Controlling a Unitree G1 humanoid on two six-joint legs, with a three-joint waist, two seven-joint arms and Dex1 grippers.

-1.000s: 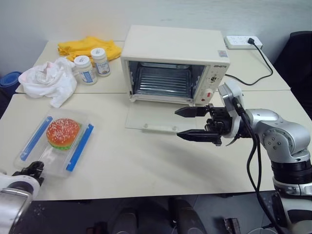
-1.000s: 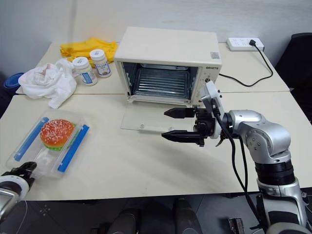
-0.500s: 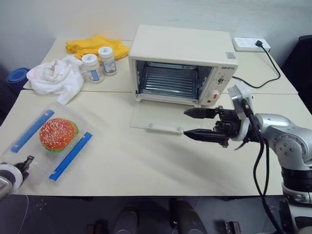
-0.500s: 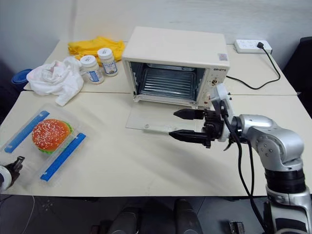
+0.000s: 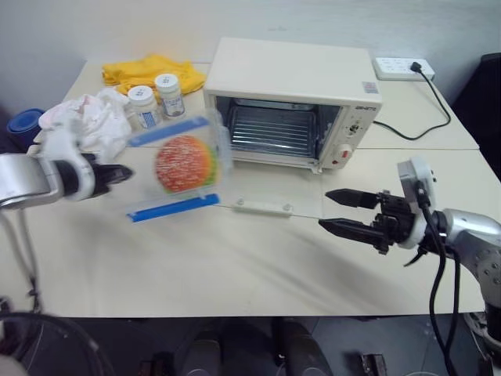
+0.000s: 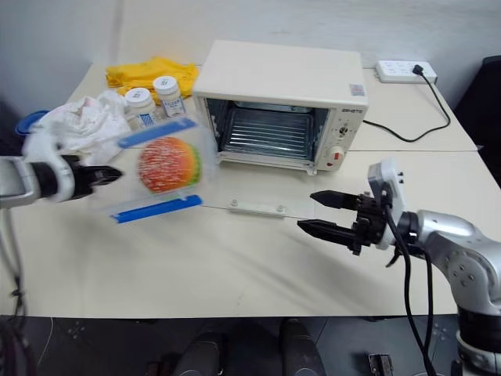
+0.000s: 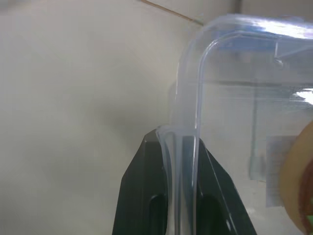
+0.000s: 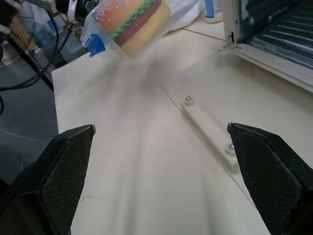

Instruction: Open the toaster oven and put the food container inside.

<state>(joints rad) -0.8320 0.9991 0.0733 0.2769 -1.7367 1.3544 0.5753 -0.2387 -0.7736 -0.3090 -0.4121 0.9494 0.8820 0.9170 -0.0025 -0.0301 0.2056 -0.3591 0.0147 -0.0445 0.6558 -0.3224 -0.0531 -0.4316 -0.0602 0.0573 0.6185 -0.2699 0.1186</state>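
The oven's open door [image 5: 274, 188] is flat and free beside the food container [image 5: 182, 164], so the robot's left gripper should keep carrying the food container across until it rests there, then let go.
The food container [image 5: 176, 168], a clear box with blue clips and a toy burger [image 5: 185, 163] inside, hangs tilted on its edge above the table, just left of the toaster oven [image 5: 293, 78]. My left gripper [image 5: 117, 172] is shut on the container's rim, and the left wrist view shows its fingers [image 7: 146, 196] pinching the clear edge. The oven's glass door [image 5: 274, 192] lies dropped open flat, showing the wire rack. My right gripper [image 5: 324, 209] stands open to the right of the door, empty, pointing left over the table.
A white cloth [image 5: 86, 117], two white-capped jars [image 5: 142, 106] and a yellow cloth [image 5: 149, 70] lie behind the container at the back left. A power strip [image 5: 403, 68] with a black cable sits at the back right. The door handle [image 8: 208, 132] lies ahead of my right gripper.
My left gripper closed on the container's rim, lifted it off the table and carried it up and right toward the oven, tipping it on edge. My right gripper drew back to the right, still open.
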